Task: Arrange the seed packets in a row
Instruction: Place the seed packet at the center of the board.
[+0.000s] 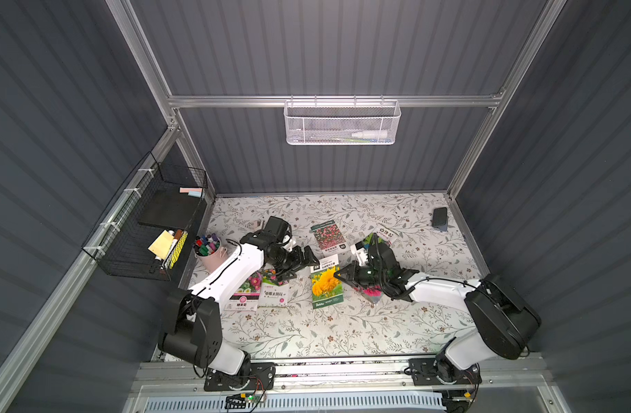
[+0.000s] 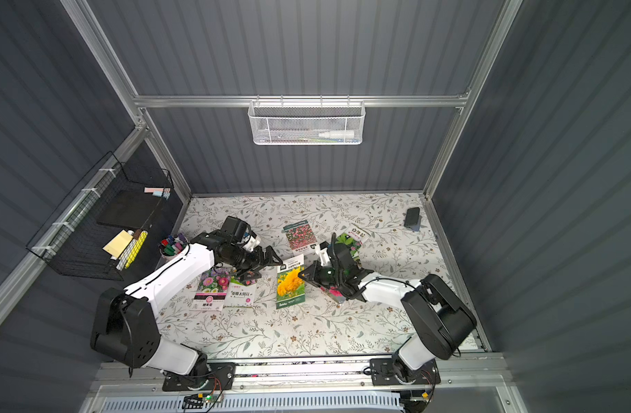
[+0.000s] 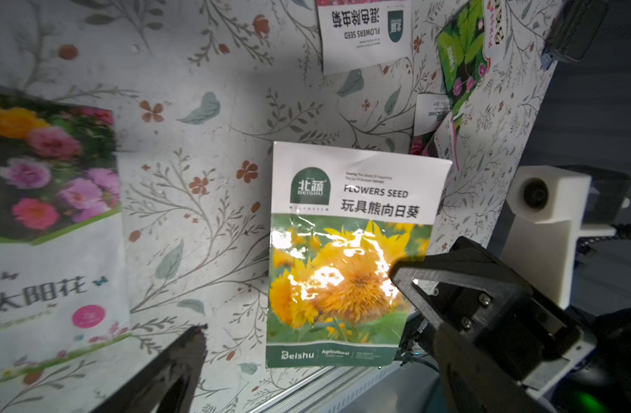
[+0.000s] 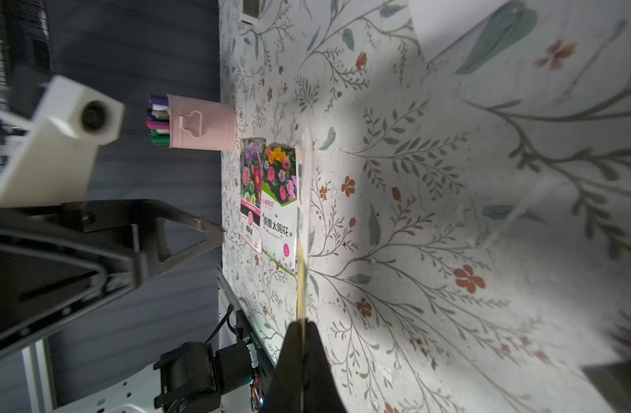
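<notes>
The yellow-sunflower packet's row-facing edge has my open left gripper at it, so my left gripper should move back while my right gripper brings the packet next to the mixed-flower packets.
The yellow-sunflower seed packet (image 1: 324,286) (image 2: 289,286) (image 3: 349,257) hangs raised off the cloth at mid-table. My right gripper (image 1: 338,275) (image 2: 301,274) (image 4: 301,325) is shut on its right edge; the right wrist view shows it edge-on. My left gripper (image 1: 301,266) (image 2: 264,264) (image 3: 317,357) stands open just left of it, holding nothing. Two mixed-flower packets (image 1: 244,295) (image 1: 274,293) lie side by side at the left, partly under the left arm. A pink-field packet (image 1: 329,237) and a green-leaved packet (image 2: 349,243) lie further back. A magenta packet (image 1: 371,293) is half hidden under the right arm.
A pink cup of markers (image 1: 208,252) stands at the table's left edge. A dark phone-like slab (image 1: 439,217) lies at the back right. A black wire basket (image 1: 142,232) with a yellow pad hangs on the left wall, a white mesh basket (image 1: 340,123) on the back rail.
</notes>
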